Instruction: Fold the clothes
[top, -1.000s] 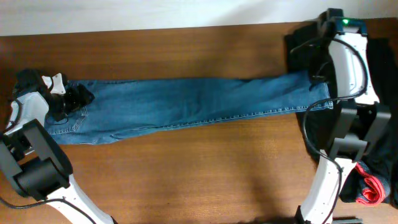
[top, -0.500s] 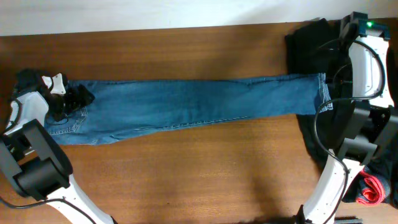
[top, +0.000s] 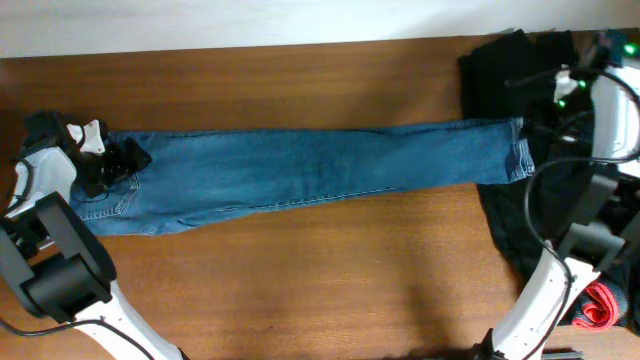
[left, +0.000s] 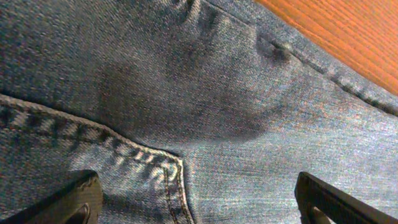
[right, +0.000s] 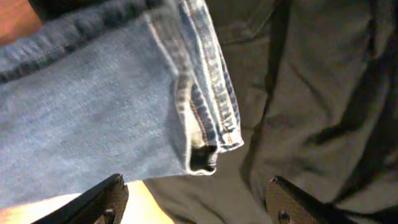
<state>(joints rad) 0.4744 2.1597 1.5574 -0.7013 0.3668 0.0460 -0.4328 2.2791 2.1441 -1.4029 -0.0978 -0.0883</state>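
The robot's right gripper has its open fingers in line with the stacked leg hems (right: 211, 127), so it should keep moving toward the hem edge (top: 524, 160) until the fingers close there.
The blue jeans (top: 300, 170) lie stretched out flat across the wooden table, waist at the left and leg hems (top: 520, 150) at the right. My left gripper (top: 112, 160) hovers over the waist end. It stands open, and its wrist view shows a stitched pocket seam (left: 174, 168) just below the gripper (left: 199, 208). My right gripper (top: 548, 118) is just right of the hems, open and holding nothing. In its wrist view the stacked leg hems (right: 205, 124) lie ahead of the gripper (right: 199, 205), on top of a black garment.
Black garments (top: 495, 70) are piled at the right end of the table, under and beyond the hems, and continue down the right side (top: 510, 225). A small red-pink item (top: 598, 305) lies at the lower right. Bare wood (top: 330, 270) stretches in front of the jeans.
My right gripper has opened, let go of the leg hems and drawn back to the right. The legs were pulled straighter toward the right first. The left gripper has not moved.
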